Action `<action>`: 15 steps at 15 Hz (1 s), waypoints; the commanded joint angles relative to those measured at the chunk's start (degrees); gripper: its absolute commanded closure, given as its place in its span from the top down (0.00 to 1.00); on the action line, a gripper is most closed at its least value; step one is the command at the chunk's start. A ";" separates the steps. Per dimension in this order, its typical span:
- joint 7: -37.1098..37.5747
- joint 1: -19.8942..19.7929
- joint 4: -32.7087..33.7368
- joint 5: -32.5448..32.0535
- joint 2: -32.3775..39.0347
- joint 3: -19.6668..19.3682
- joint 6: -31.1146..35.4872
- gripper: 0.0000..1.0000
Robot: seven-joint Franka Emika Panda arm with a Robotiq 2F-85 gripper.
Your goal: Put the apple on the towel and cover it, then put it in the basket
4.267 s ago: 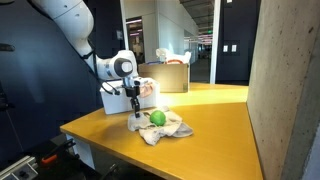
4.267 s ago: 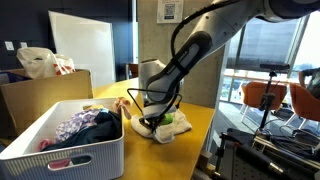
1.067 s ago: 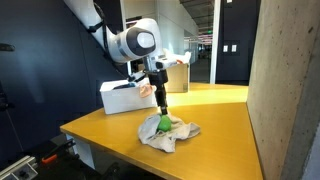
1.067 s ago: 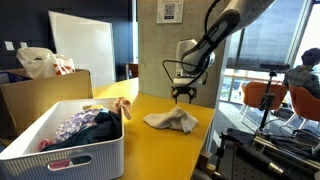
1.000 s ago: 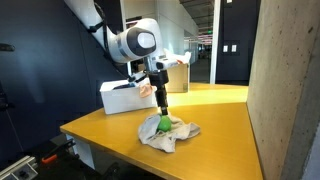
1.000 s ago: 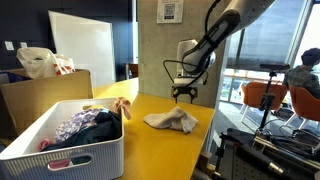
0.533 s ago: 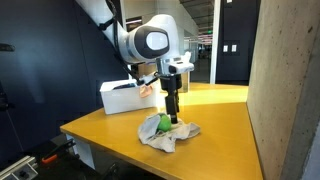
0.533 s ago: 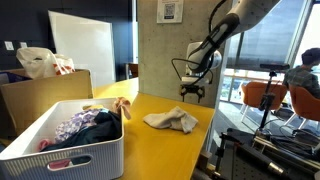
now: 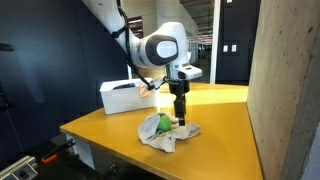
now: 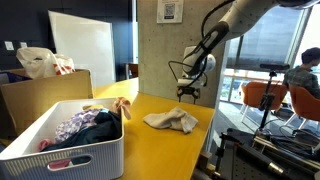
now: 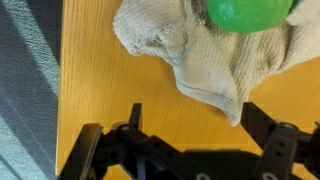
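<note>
My gripper should keep going down until it can pinch the cloth (image 11: 215, 92), because the towel's loose corner (image 11: 232, 112) points toward my open fingers and is clear of the green apple.
The green apple (image 9: 160, 122) sits on the crumpled beige towel (image 9: 166, 133) on the yellow table, partly wrapped, with its top showing. In the wrist view the apple (image 11: 250, 12) is at the top edge, with the towel (image 11: 195, 50) below it. My gripper (image 9: 181, 119) hangs open and empty just above the towel's edge. A corner of the cloth lies near one of the fingers (image 11: 262, 118). In an exterior view the towel (image 10: 172, 121) hides the apple, and the gripper (image 10: 188, 97) hovers beyond it. The white basket (image 10: 60, 152) holds clothes.
The basket (image 9: 118, 97) stands at the table's far side. A cardboard box (image 10: 40, 92) with bags stands behind the basket. A concrete pillar (image 9: 285, 90) rises beside the table. Orange chairs (image 10: 265, 95) and a person (image 10: 305, 70) are beyond the table's end.
The gripper has risen off the towel and shifted sideways away from the basket toward the towel's edge. Its jaws have opened to full width. Apple and towel have shifted a little away from the basket.
</note>
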 commanded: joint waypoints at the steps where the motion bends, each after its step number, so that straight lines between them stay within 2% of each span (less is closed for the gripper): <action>1: -1.63 -1.44 6.37 2.25 5.80 1.17 -0.57 1.00; 12: -1.46 -1.16 19.11 2.31 17.64 1.19 -0.70 1.00; 13: -1.46 -1.10 19.94 2.22 18.31 1.13 -0.77 0.96; 14: -1.48 -1.10 20.46 2.33 18.80 1.24 -0.72 0.73; 15: -1.53 -1.11 21.07 2.28 19.25 1.21 -0.77 0.71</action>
